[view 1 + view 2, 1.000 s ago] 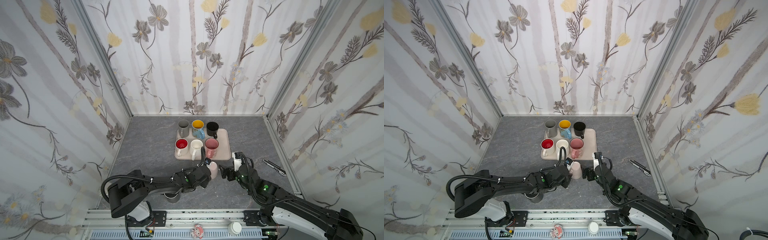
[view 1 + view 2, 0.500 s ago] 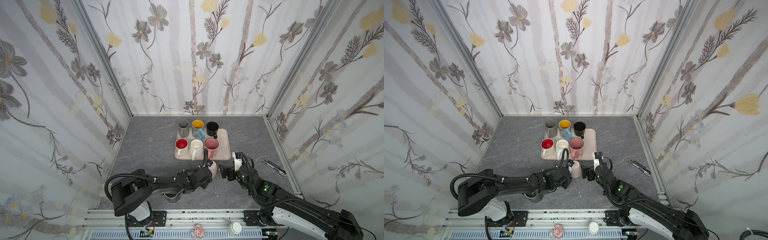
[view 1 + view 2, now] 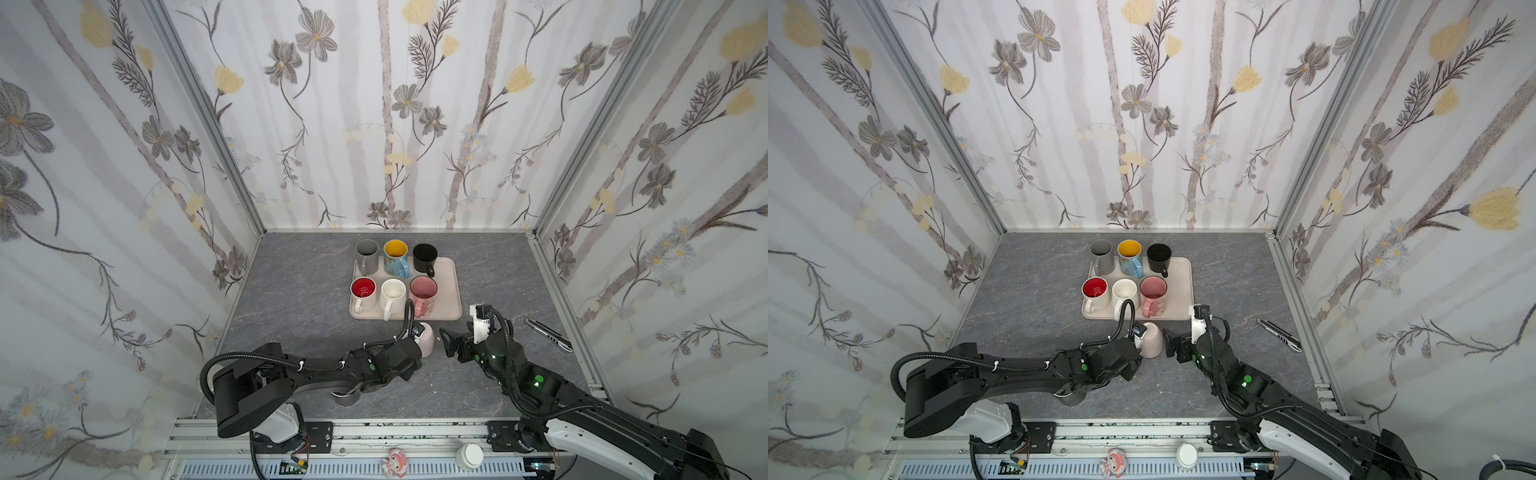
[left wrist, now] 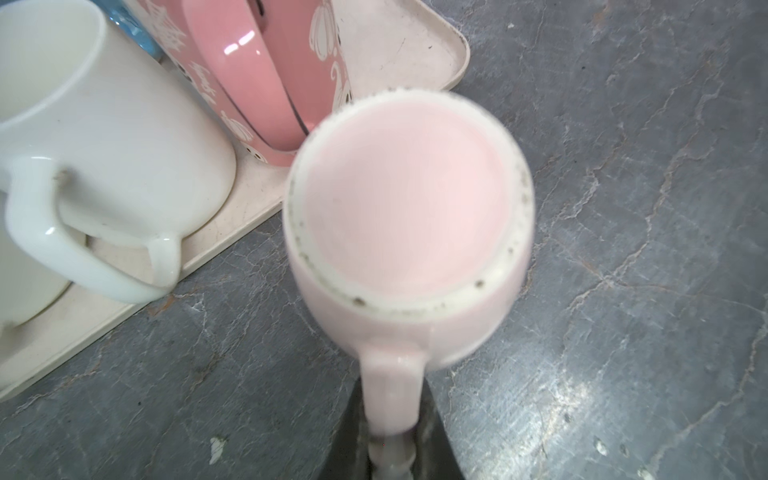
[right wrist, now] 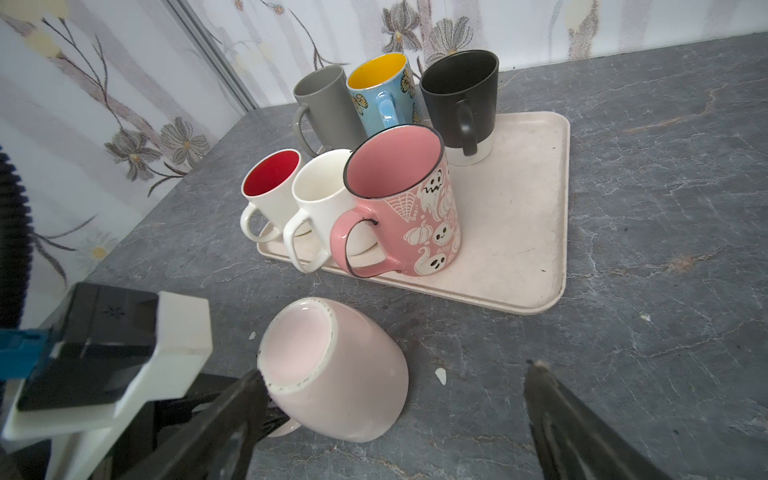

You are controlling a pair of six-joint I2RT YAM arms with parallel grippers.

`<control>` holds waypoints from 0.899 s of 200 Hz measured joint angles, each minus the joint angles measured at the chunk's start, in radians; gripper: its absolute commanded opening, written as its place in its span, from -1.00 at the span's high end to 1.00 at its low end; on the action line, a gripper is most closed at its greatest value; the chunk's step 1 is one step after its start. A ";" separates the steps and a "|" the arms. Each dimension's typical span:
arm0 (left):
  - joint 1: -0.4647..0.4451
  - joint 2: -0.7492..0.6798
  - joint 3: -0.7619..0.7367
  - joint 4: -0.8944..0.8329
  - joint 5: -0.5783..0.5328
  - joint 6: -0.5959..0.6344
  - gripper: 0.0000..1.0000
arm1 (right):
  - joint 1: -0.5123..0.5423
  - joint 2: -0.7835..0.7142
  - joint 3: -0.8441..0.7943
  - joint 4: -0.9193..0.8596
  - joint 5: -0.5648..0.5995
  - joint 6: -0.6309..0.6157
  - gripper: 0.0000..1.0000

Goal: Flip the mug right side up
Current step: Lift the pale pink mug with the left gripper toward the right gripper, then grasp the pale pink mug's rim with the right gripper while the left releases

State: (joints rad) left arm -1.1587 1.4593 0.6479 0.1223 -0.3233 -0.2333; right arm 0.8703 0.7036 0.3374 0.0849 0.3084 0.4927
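My right gripper will take the handle (image 5: 285, 428), as it is open beside the base-up mug's handle (image 4: 392, 392) in my left gripper, so I should keep tilting the mug until then.
A pale pink mug (image 3: 427, 337) (image 3: 1152, 341) rests base-up and tilted on the grey table, just in front of the tray. Its flat base (image 4: 407, 199) faces the left wrist camera. My left gripper (image 4: 390, 440) is shut on the mug's handle (image 4: 390, 395), which runs down between the jaws. In the right wrist view the mug (image 5: 345, 374) leans with its rim toward the table. My right gripper (image 5: 392, 370) (image 3: 451, 343) is open just right of the mug, one finger (image 5: 232, 415) beside the base, the other well apart.
A cream tray (image 3: 449, 291) (image 5: 519, 208) behind the mug holds several upright mugs; the pink ghost mug (image 5: 419, 216) and white mug (image 4: 104, 137) stand nearest. A dark tool (image 3: 546, 334) lies by the right wall. A grey round object (image 3: 345, 399) sits under the left arm.
My left gripper's jaws have closed on the mug's handle. The right gripper has stayed open in place beside the mug.
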 measured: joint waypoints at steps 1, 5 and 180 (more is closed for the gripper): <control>0.000 -0.005 -0.002 0.001 -0.001 -0.002 1.00 | 0.000 -0.003 -0.002 0.002 0.000 0.001 -0.92; 0.000 -0.017 -0.007 0.003 -0.003 -0.003 1.00 | 0.000 -0.011 -0.005 0.006 -0.005 0.003 -0.92; 0.182 -0.470 -0.166 0.585 0.262 -0.214 1.00 | -0.002 0.087 -0.050 0.575 -0.444 0.129 -0.68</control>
State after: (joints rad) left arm -0.9764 0.9894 0.4824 0.7071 -0.0616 -0.4477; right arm 0.8684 0.7902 0.2874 0.6598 -0.1360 0.6212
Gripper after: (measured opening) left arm 0.118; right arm 0.845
